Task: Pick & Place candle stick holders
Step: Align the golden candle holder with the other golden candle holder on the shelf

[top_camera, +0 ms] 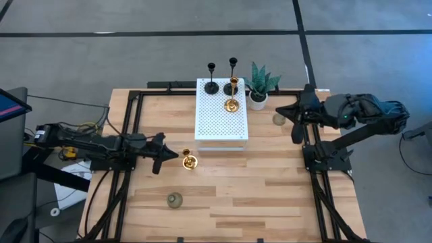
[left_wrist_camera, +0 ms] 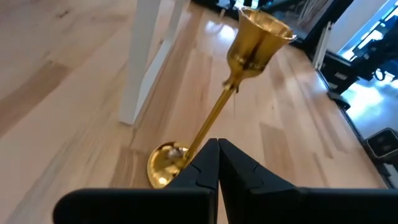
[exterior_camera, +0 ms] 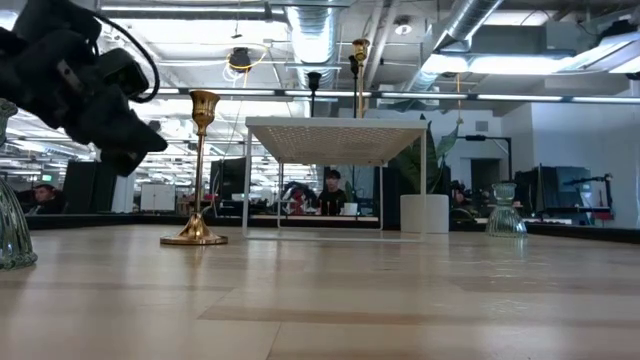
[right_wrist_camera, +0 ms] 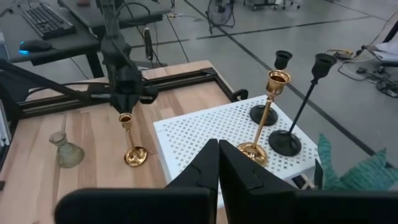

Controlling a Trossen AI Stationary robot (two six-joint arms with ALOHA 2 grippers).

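The robot's left gripper is closed short of the gold holder next to the white stand, so it should open, move nearer and grab the holder's stem below the holder's cup.
A gold holder stands upright on its round base on the wood table. It also shows in the left wrist view and the low view. My left gripper is shut and empty just left of it, level with the stem, fingertips short of it. A white perforated stand carries two black holders and a second gold one. Pale-green glass holders stand at the near left and the far right. My right gripper is shut and empty, raised at the table's right.
A potted green plant in a white pot stands right of the white stand. Black frame rails run along the table's left and right sides. Bare wood lies across the table's near half. People sit in the room behind.
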